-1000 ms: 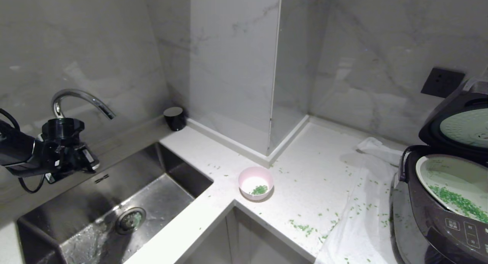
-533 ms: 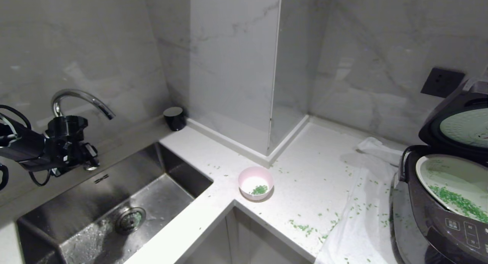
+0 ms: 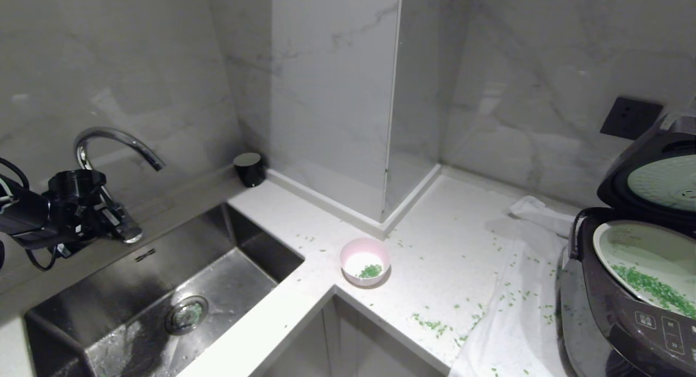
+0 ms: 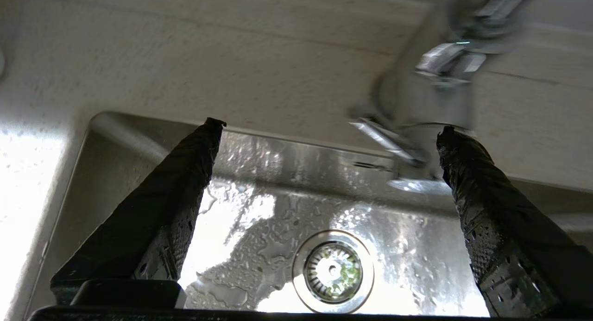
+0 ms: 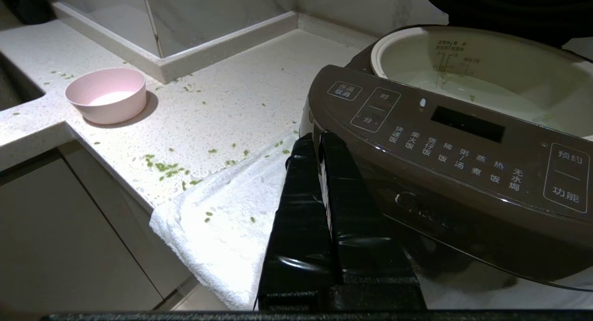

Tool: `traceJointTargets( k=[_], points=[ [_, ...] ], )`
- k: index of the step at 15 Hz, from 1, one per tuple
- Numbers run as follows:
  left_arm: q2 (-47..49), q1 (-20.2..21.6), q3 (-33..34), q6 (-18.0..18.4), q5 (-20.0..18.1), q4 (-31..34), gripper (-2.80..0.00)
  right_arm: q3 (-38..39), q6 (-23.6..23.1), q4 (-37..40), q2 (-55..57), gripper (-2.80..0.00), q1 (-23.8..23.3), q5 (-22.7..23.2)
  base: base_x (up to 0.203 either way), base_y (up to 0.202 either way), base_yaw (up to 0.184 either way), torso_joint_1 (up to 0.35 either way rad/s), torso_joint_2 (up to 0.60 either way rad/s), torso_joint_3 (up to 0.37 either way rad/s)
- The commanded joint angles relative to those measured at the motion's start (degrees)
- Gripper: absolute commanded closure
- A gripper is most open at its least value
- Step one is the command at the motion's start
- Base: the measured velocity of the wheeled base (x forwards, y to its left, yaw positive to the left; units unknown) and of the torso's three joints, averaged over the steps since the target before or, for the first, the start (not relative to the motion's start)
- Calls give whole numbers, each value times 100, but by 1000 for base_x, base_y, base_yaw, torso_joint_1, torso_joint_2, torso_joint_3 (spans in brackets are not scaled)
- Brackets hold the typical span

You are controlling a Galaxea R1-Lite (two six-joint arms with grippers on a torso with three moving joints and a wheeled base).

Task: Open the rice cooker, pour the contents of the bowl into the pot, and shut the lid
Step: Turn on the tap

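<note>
My gripper will turn the side lever of the faucet. Water drops dot the sink below, so the faucet will then send a thin stream into the sink.
The dark brown rice cooker stands at the right edge of the counter with its lid swung up. Its pale pot holds a heap of green grains. The small pink bowl sits on the counter corner by the sink with a few green grains left in it. My left gripper hangs open and empty over the sink beside the faucet, far from the bowl. In the right wrist view my right gripper is shut and empty, low in front of the cooker.
A steel sink with a curved faucet fills the left. A white towel lies under the cooker. Loose green grains dot the counter. A black cup stands at the wall, and a wall column juts out behind the bowl.
My left arm has drawn back a little toward the left edge over the sink. The bowl, the cooker and the right arm have not moved.
</note>
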Motion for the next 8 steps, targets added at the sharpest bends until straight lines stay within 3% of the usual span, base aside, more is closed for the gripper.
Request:
traceJointTargets(
  k=[1,2,8],
  points=[
    [110,13,-36,-65,16,-14,-280,9,-7,5,10,0,0,4,0,0,0,0,0,0],
    [144,-4,-110,-70,16,-14,0,9,2,1,10,0,0,4,0,0,0,0,0,0],
    [427,13,-494,-68,33,-14,0,9,-7,-3,10,0,0,4,0,0,0,0,0,0]
  ],
)
